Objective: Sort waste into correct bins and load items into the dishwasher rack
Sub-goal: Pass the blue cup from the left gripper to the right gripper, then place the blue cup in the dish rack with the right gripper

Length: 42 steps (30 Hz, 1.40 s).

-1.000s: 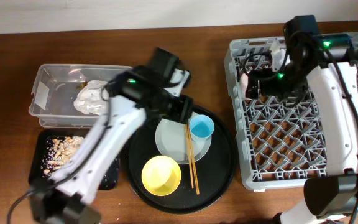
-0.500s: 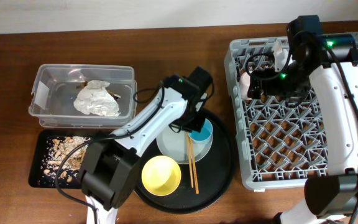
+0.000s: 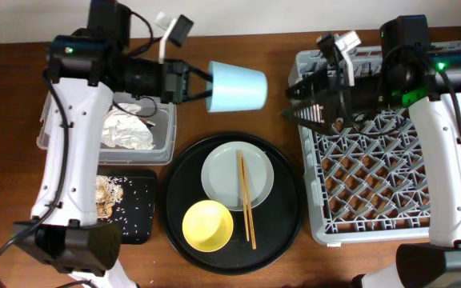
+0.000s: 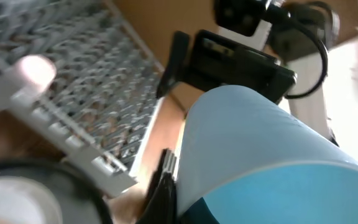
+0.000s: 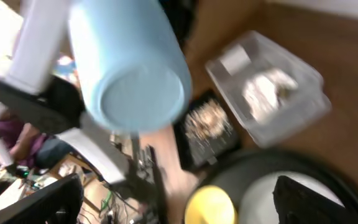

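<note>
The robot's left gripper has the small blue cup (image 3: pixel 212 86) by its rim, short of the rack, so next the right gripper takes over the cup (image 3: pixel 256 90) and places it there.
My left gripper (image 3: pixel 201 84) is shut on the rim of the small blue cup (image 3: pixel 237 87) and holds it on its side in the air, above the table between the clear bin (image 3: pixel 165 138) and the dishwasher rack (image 3: pixel 374 192). The cup (image 4: pixel 260 143) takes up the lower right of the left wrist view, with one finger (image 4: pixel 163 186) against its wall. My right gripper (image 3: pixel 298 101) stands open just right of the cup's base, empty. The right wrist view faces the cup (image 5: pixel 129 68). A pink cup (image 4: pixel 35 71) lies in the rack. Plate (image 3: pixel 221 180), chopsticks (image 3: pixel 246 200) and yellow bowl (image 3: pixel 208 225) sit below.
The plate, chopsticks and bowl rest on a large round black tray (image 3: pixel 286 216). Crumpled white tissue (image 3: pixel 126 132) lies in the clear bin. Beige crumbs (image 3: pixel 110 192) lie in the shallow black bin (image 3: pixel 141 212), partly under my left arm.
My left gripper closed on the blue cup, lifted it off the plate and swung it up over the table. My right gripper moved left out of the rack toward the cup.
</note>
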Each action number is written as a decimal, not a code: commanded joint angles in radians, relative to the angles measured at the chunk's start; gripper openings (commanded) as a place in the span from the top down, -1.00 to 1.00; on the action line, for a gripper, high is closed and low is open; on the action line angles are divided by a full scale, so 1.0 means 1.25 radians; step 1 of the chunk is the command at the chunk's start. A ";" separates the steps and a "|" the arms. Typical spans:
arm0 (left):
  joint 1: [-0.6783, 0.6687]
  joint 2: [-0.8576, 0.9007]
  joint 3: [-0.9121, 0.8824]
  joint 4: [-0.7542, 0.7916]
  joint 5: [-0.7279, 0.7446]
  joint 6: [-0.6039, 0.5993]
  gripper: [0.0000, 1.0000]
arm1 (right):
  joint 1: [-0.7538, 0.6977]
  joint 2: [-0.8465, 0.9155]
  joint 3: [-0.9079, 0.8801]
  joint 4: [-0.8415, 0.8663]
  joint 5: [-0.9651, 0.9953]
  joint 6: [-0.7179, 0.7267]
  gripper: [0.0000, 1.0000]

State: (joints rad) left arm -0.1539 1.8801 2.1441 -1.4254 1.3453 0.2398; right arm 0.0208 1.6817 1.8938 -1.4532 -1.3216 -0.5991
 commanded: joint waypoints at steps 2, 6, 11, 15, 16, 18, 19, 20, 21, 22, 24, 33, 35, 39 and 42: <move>-0.091 0.002 0.001 0.089 0.062 0.021 1.00 | 0.039 -0.010 0.008 0.002 -0.110 -0.065 -0.97; -0.100 0.002 0.001 0.105 0.036 0.000 1.00 | 0.069 -0.010 0.008 0.007 -0.114 -0.065 -1.00; -0.100 0.002 0.001 0.101 0.036 0.000 1.00 | 0.071 -0.010 0.008 0.083 -0.134 -0.065 -0.75; -0.100 0.002 0.001 0.099 0.036 0.000 1.00 | 0.071 -0.010 0.008 0.101 -0.134 -0.065 -0.49; -0.100 0.002 0.001 0.099 0.036 0.000 1.00 | 0.071 -0.010 0.008 0.102 -0.134 -0.065 -0.48; -0.100 0.002 0.001 0.099 0.036 0.000 1.00 | 0.071 -0.010 0.008 0.107 -0.134 -0.065 -0.37; -0.100 0.002 0.001 0.099 0.036 0.000 1.00 | 0.071 -0.010 0.008 0.107 -0.132 -0.065 -0.29; -0.100 0.002 0.001 0.099 0.036 0.000 1.00 | 0.071 -0.010 0.008 0.107 -0.125 -0.065 -0.28; -0.100 0.002 0.001 0.099 0.036 0.000 1.00 | 0.071 -0.010 0.008 0.107 -0.113 -0.064 -0.28; -0.100 0.002 0.001 0.099 0.036 0.000 1.00 | 0.071 -0.010 0.008 0.107 -0.104 -0.059 -0.28; -0.100 0.002 0.001 0.099 0.036 0.000 1.00 | 0.071 -0.010 0.008 0.104 -0.088 -0.059 -0.26; -0.025 0.002 0.001 0.092 -0.309 -0.100 0.10 | 0.071 -0.010 0.008 0.085 0.465 0.244 -0.10; -0.004 0.002 0.001 0.060 -0.422 -0.135 0.01 | 0.070 -0.010 0.008 0.055 0.614 0.316 -0.09; -0.001 0.002 0.001 -0.017 -0.590 -0.141 -0.03 | 0.071 -0.010 0.008 -0.060 0.933 0.488 -0.08; -0.001 0.002 0.001 -0.031 -0.598 -0.141 -0.04 | 0.071 -0.010 0.000 -0.128 1.064 0.571 -0.08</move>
State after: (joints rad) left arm -0.1558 1.8858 2.1426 -1.4563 0.6682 0.0765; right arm 0.1093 1.6810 1.8938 -1.5826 -0.2077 -0.0113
